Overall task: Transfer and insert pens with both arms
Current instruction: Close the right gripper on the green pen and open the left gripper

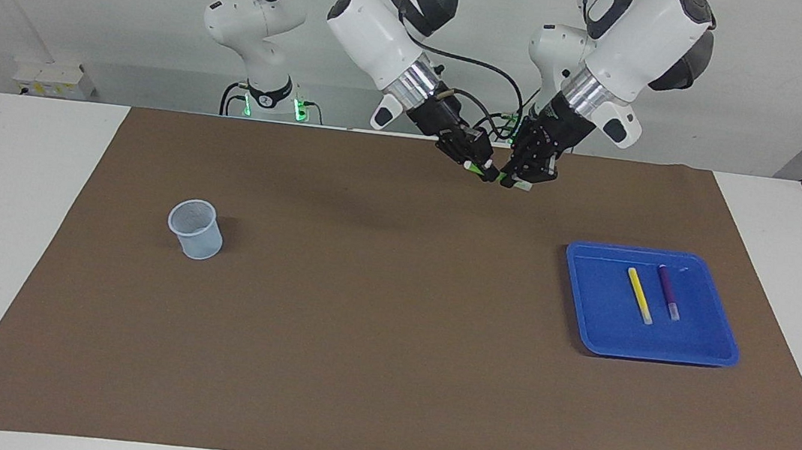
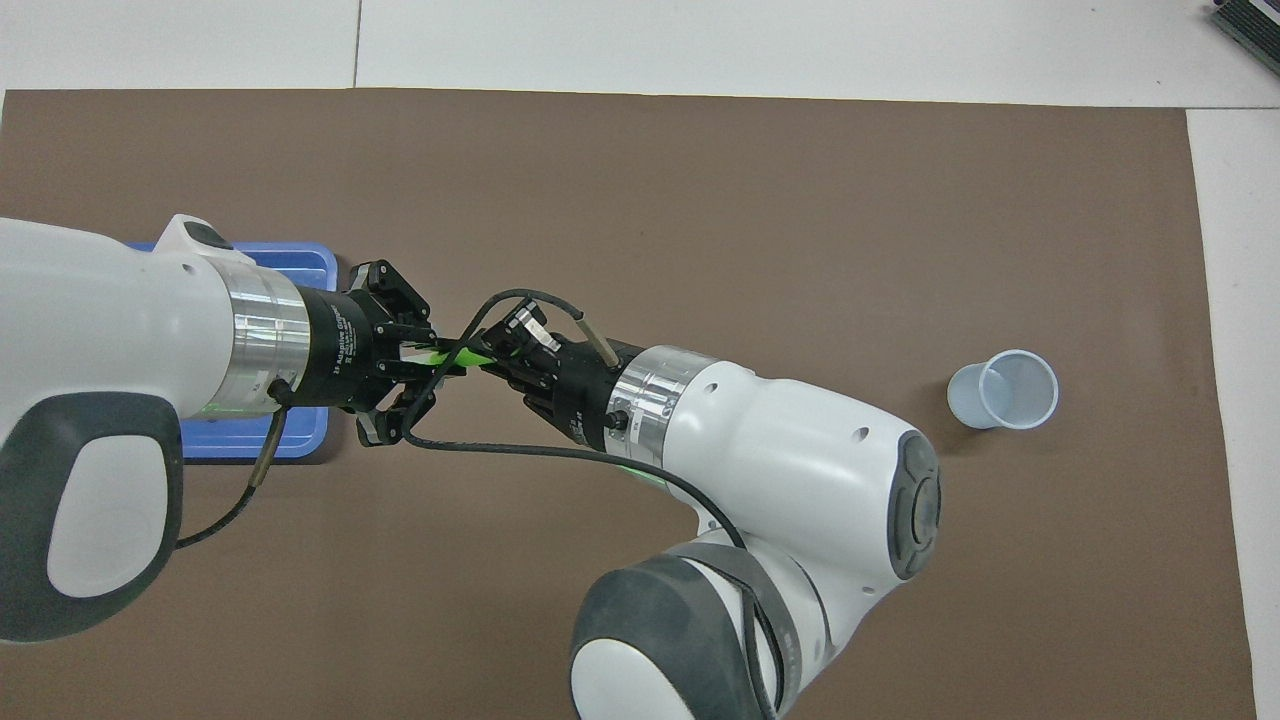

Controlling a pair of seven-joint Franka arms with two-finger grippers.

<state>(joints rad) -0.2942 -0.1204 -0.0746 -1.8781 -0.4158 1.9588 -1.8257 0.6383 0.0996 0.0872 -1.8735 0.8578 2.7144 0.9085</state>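
Both grippers are closed on the green pen point(image 2: 471, 358), so next my left gripper opens and moves away before my right gripper takes the pen to the cup point(image 2: 1003, 390).
The green pen point(image 1: 498, 178) point(image 2: 452, 358) hangs in the air between both grippers, high over the middle of the mat. My left gripper point(image 1: 516, 183) point(image 2: 425, 357) is shut on one end of it. My right gripper point(image 1: 483, 171) point(image 2: 497, 358) is shut on the other end. The yellow pen point(image 1: 640, 295) and the purple pen point(image 1: 669, 292) lie side by side in the blue tray point(image 1: 647, 353) toward the left arm's end of the table. In the overhead view the left arm hides both of them and most of the tray point(image 2: 300, 260).
A pale translucent cup point(image 1: 196, 229) point(image 2: 1003, 389) stands upright on the brown mat point(image 1: 372, 342) toward the right arm's end. Two smaller white arm bases with green lights stand past the table's edge by the robots.
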